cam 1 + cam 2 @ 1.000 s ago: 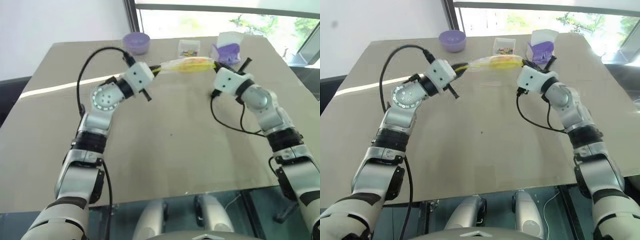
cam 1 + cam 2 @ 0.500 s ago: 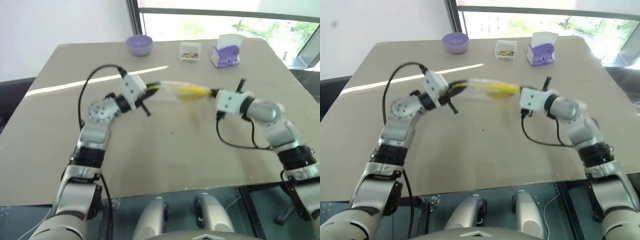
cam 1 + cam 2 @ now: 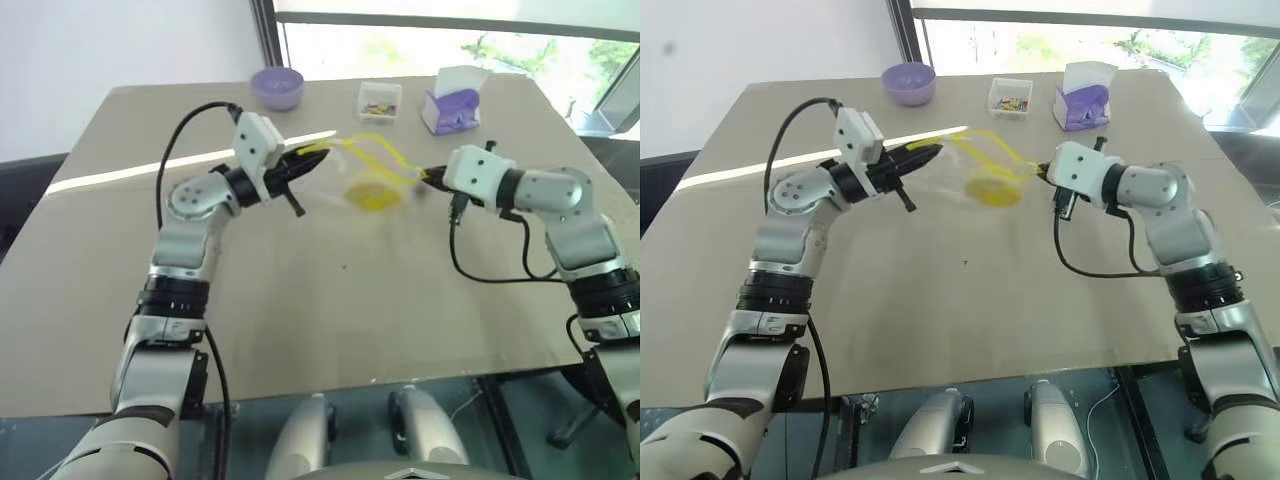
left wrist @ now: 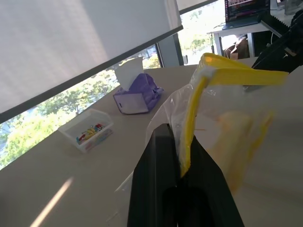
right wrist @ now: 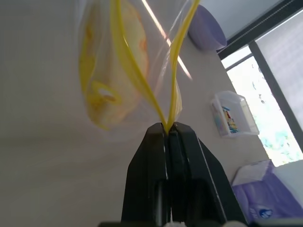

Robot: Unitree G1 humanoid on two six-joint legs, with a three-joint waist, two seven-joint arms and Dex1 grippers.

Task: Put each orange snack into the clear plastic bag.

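Observation:
My right gripper will pinch the strip shut, but first I should lay the bag flat, because the bag's yellow strip gapes (image 3: 376,158) while both my grippers hold the strip's ends up.
The clear plastic bag (image 3: 362,172) hangs in the air between my two grippers, its yellow seal strip (image 4: 239,75) at the top and gaping a little. The orange snack (image 3: 371,195) sits inside it, sagging at the bottom of the bag; the right wrist view shows the orange snack (image 5: 111,66) through the film. My left gripper (image 3: 312,157) is shut on one end of the yellow strip. My right gripper (image 3: 424,177) is shut on the other end. Both hold the bag above the tan table (image 3: 330,300).
Along the far edge of the table stand a purple bowl (image 3: 276,86), a small clear box (image 3: 379,100) of colourful bits and a purple tissue box (image 3: 453,103). Black cables loop from both wrists.
The bag has been turned so its strip is on top and the snack hangs below. Both wrists rolled. The camera view has also shifted.

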